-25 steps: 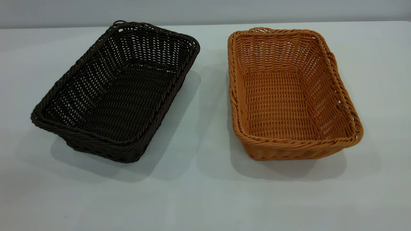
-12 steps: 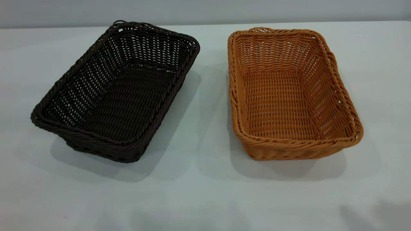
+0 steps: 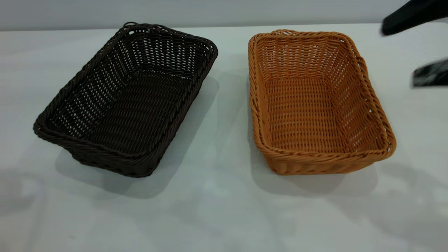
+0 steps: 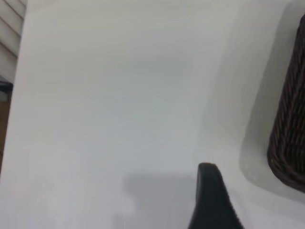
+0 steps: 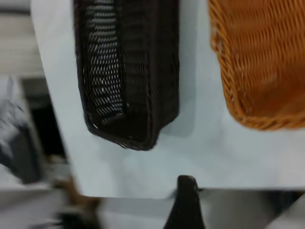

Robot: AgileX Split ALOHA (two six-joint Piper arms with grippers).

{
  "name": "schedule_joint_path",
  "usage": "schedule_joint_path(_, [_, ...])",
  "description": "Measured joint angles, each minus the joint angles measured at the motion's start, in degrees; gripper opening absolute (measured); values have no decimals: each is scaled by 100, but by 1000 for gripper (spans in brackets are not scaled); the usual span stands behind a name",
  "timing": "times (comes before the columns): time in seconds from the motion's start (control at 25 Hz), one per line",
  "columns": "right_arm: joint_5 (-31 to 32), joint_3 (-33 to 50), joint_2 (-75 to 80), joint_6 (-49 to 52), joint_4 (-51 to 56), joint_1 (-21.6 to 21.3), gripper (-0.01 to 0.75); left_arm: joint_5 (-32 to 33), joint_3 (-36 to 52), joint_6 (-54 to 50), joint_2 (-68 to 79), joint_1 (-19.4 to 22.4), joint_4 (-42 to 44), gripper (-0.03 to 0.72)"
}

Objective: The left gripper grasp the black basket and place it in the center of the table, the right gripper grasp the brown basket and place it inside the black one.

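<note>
I can see open table (image 3: 52,61) beside the black basket's long rim, so my left gripper should continue toward that rim (image 3: 82,70) until its fingers straddle it, then close there.
The black basket (image 3: 127,99) stands on the left of the table (image 3: 224,210), turned at an angle. The brown basket (image 3: 316,101) stands to its right, a gap between them. Both are empty. My right gripper (image 3: 399,52) comes in at the far right as two dark blurred fingers held apart, above the table and right of the brown basket, touching nothing. My left gripper (image 4: 212,195) is out of the exterior view. In the left wrist view it is a dark shape over bare table, near one end of the black basket (image 4: 288,138).
The right wrist view shows the black basket (image 5: 128,76), the brown basket (image 5: 262,62) and the table's edge (image 5: 143,193). A grey wall runs behind the table. Arm shadows lie on the table's front left and front right.
The right arm has come into the exterior view at the upper right. Arm shadows have spread over the front of the table. Both baskets stay where they were.
</note>
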Motion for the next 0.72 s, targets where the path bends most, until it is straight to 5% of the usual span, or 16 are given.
schedule_joint_path(0.2, [299,0,1430,910,706,108,533,-495,-303,-36,676,-4,-5,419])
schedule_joint_path(0.48, [198,-121,2838,1033,2401,975,533,-910,-329,-67,1283,-142,-232,419])
schedule_joint_path(0.72, [-235,-330,3737,1082,2630,1432,533,-1091,-335,-67,1679,-405,-243,419])
